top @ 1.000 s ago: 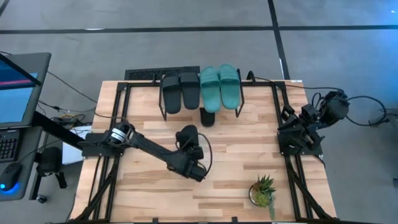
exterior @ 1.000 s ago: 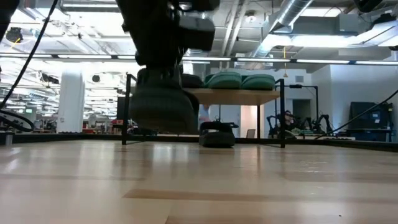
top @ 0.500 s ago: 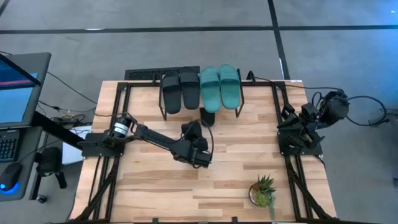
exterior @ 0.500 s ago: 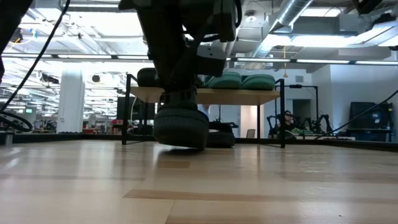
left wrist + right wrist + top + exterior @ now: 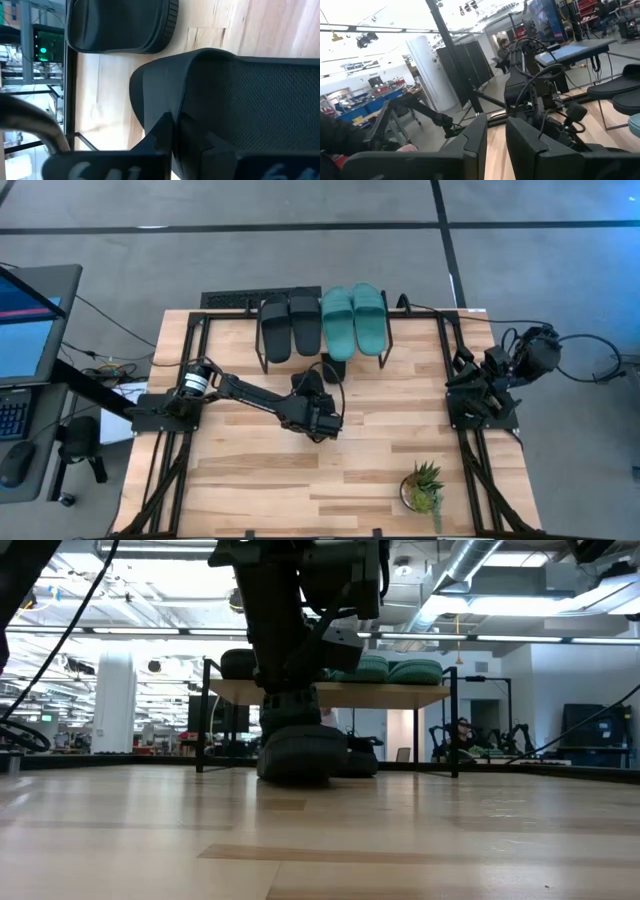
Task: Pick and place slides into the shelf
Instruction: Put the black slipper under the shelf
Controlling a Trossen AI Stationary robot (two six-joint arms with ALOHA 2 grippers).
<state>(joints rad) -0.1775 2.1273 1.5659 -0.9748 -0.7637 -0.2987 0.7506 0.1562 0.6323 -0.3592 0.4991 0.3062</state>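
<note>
My left gripper should open around the held slide's strap [image 5: 166,89] and push it farther in, because the held slide's toe [image 5: 136,94] lies short of the slide under the shelf.
Two black slides [image 5: 288,326] and two teal slides [image 5: 353,318] lie side by side on the shelf's top board [image 5: 390,695]. Another black slide [image 5: 333,367] rests sole-down on the table under the shelf. My left gripper [image 5: 312,405] is shut on a further black slide [image 5: 297,752], held low just in front of the shelf, beside the slide on the table [image 5: 120,25]. My right gripper [image 5: 496,125] waits at the table's right edge, its fingers slightly apart with nothing between them. My left gripper comes at the black slide slanting down from the near-left. It is shut on the slide near its strap's edge [image 5: 172,112], but the fingers themselves cover the place of contact. The slide hangs below the gripper [image 5: 290,700]; whether its sole touches the table I cannot tell.
A small potted plant [image 5: 423,488] stands near the table's front right. The shelf's thin black legs [image 5: 205,715] flank the low space under its board. Bare wood lies between the plant and the left arm. A monitor [image 5: 25,320] stands off the table's left.
My left gripper has carried the black slide toward the table's far edge and a little right, up to the shelf's front, and has sunk with it close to the tabletop. It has stayed shut on the slide.
</note>
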